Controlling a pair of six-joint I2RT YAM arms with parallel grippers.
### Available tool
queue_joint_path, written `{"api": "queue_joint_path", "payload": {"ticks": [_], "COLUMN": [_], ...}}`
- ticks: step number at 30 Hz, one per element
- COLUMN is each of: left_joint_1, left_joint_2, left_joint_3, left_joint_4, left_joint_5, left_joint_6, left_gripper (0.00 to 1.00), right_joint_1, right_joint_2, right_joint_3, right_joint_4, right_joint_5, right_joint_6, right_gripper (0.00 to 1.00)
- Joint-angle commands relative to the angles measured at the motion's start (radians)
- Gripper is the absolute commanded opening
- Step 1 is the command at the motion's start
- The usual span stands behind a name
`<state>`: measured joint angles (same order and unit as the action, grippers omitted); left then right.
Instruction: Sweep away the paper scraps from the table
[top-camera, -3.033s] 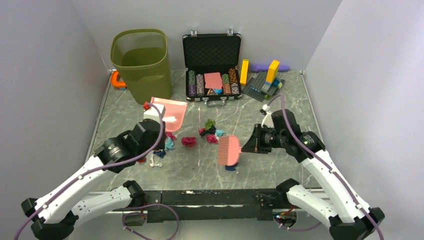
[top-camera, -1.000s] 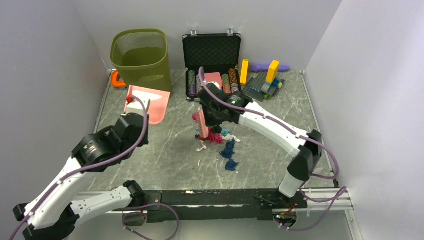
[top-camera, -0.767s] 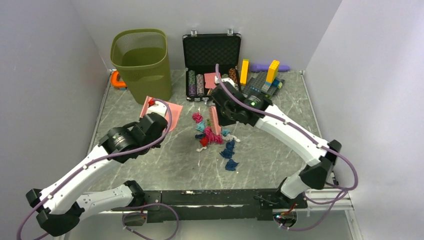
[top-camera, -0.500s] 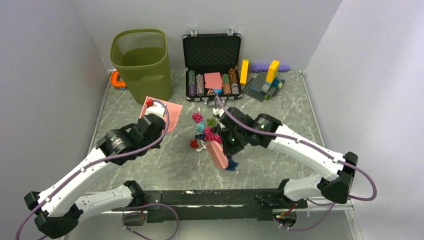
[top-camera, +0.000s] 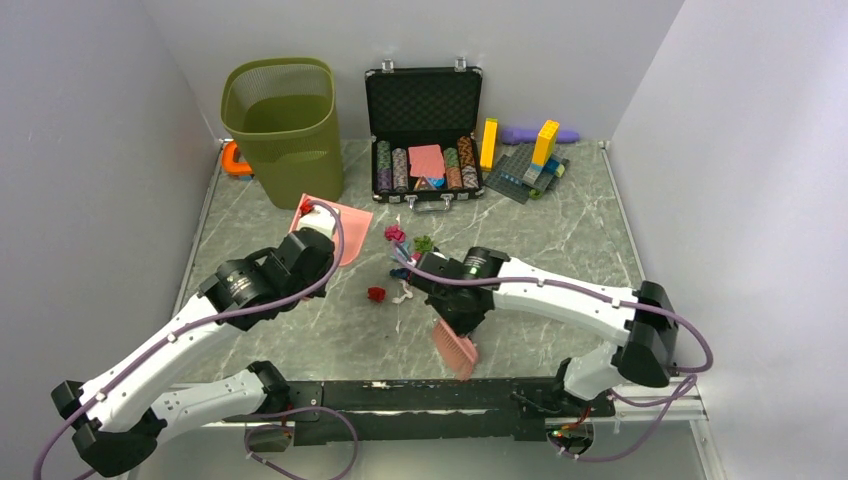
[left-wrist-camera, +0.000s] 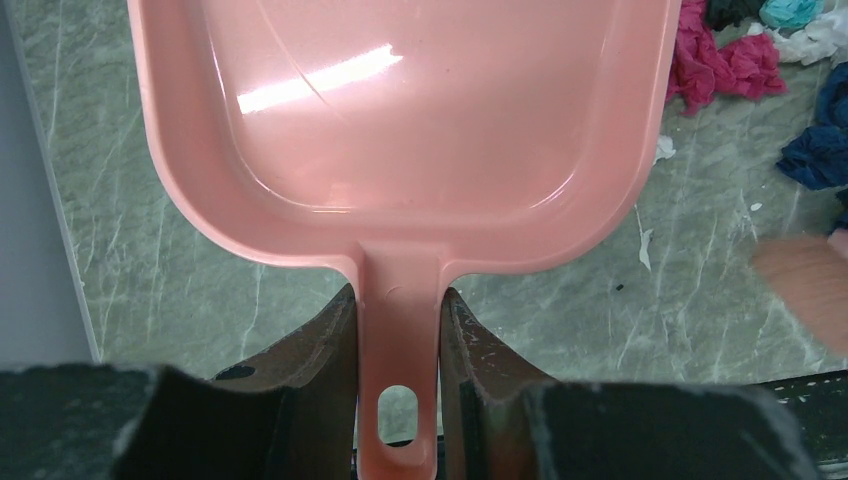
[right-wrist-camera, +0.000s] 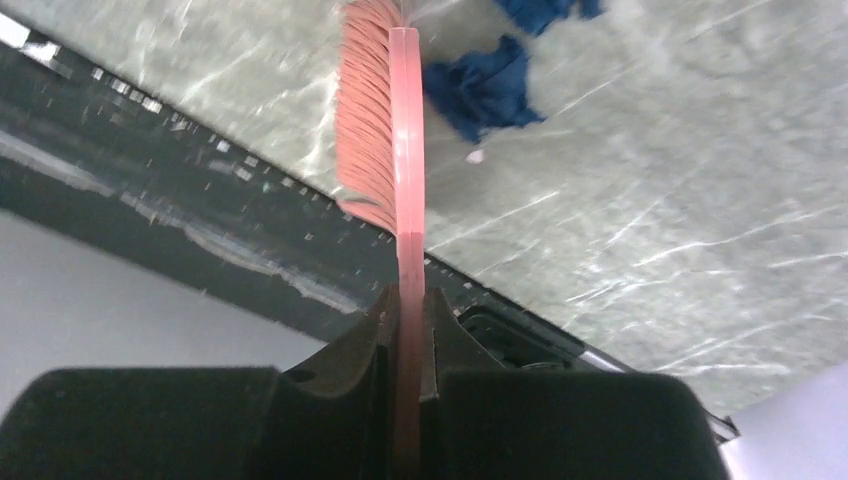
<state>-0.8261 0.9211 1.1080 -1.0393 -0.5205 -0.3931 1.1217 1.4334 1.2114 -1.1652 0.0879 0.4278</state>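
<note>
The brush's bristles reach the black metal rail (top-camera: 463, 381), beyond the scraps. I need to bring the brush back in the middle of the table with my right gripper and gather the scraps for the dustpan.
My left gripper (left-wrist-camera: 398, 305) is shut on the handle of a pink dustpan (left-wrist-camera: 400, 130), which is held well above the table (top-camera: 560, 235) left of the scraps. My right gripper (right-wrist-camera: 408, 305) is shut on a pink brush (right-wrist-camera: 392, 120). In the top view the brush (top-camera: 455, 348) points at the near edge. Paper scraps lie mid-table: magenta (top-camera: 395, 234), green (top-camera: 424, 243), red (top-camera: 376, 294) and white (top-camera: 404, 294). Dark blue scraps (right-wrist-camera: 485, 85) lie just beyond the bristles. Magenta (left-wrist-camera: 715, 65) and blue (left-wrist-camera: 815, 155) scraps lie right of the pan.
A green mesh bin (top-camera: 283, 120) stands at the back left with an orange object (top-camera: 235, 160) beside it. An open black case of poker chips (top-camera: 423, 120) and toy bricks (top-camera: 530, 160) stand at the back. A black metal rail (top-camera: 400, 395) runs along the near edge.
My right arm has drawn the brush from the scrap pile down to the near edge. The red scrap now lies apart at the left. The dustpan has barely moved in the last half second.
</note>
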Motion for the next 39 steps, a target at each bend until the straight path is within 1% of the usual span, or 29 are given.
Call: {"api": "queue_joint_path", "payload": {"ticks": [1,4,7,8,10,13,16,20,22,25,28,30,34,37,39], "left_joint_1": [0.003,0.003,0.004,0.006,0.008,0.009,0.013,0.016,0.019,0.020,0.021,0.020,0.021,0.019,0.020], "left_joint_2": [-0.006,-0.017,-0.029,-0.034,-0.046,-0.070,-0.089,-0.110,-0.119,-0.138,-0.156,-0.161,-0.154,-0.148,-0.140], "left_joint_3": [-0.003,-0.003,0.004,0.006,0.009,0.008,0.010,0.021,0.028,0.038,0.039,0.039,0.037,0.020,0.007], "left_joint_4": [0.032,0.021,0.002,-0.005,-0.018,-0.025,-0.040,-0.065,-0.077,-0.089,-0.087,-0.092,-0.123,-0.126,-0.118], "left_joint_5": [-0.011,-0.043,-0.083,-0.097,-0.119,-0.140,-0.162,-0.208,-0.245,-0.284,-0.301,-0.302,-0.308,-0.303,-0.279], "left_joint_6": [0.002,-0.007,-0.020,-0.024,-0.027,-0.029,-0.036,-0.050,-0.063,-0.083,-0.087,-0.084,-0.099,-0.100,-0.093], "left_gripper": [0.00,0.00,0.00,0.00,0.00,0.00,0.00,0.00,0.00,0.00,0.00,0.00,0.00,0.00,0.00], "right_joint_1": [-0.008,-0.017,-0.025,-0.024,-0.024,-0.024,-0.024,-0.024,-0.025,-0.026,-0.025,-0.026,-0.044,-0.086,-0.128], "right_joint_2": [0.088,0.149,0.247,0.268,0.271,0.209,0.135,0.107,0.110,0.132,0.217,0.307,0.440,0.501,0.509], "right_joint_3": [0.116,0.202,0.353,0.397,0.451,0.465,0.461,0.502,0.515,0.496,0.508,0.535,0.573,0.560,0.545], "right_joint_4": [-0.045,-0.004,-0.075,-0.093,-0.081,-0.006,0.044,0.070,0.110,0.241,0.339,0.361,0.333,0.299,0.250], "right_joint_5": [0.355,0.503,0.627,0.643,0.601,0.482,0.368,0.212,0.138,-0.019,-0.138,-0.150,-0.144,-0.138,-0.082], "right_joint_6": [-0.019,-0.082,-0.096,-0.100,-0.133,-0.174,-0.181,-0.174,-0.167,-0.152,-0.118,-0.086,-0.029,0.014,0.038], "right_gripper": [0.00,0.00,0.00,0.00,0.00,0.00,0.00,0.00,0.00,0.00,0.00,0.00,0.00,0.00,0.00]}}
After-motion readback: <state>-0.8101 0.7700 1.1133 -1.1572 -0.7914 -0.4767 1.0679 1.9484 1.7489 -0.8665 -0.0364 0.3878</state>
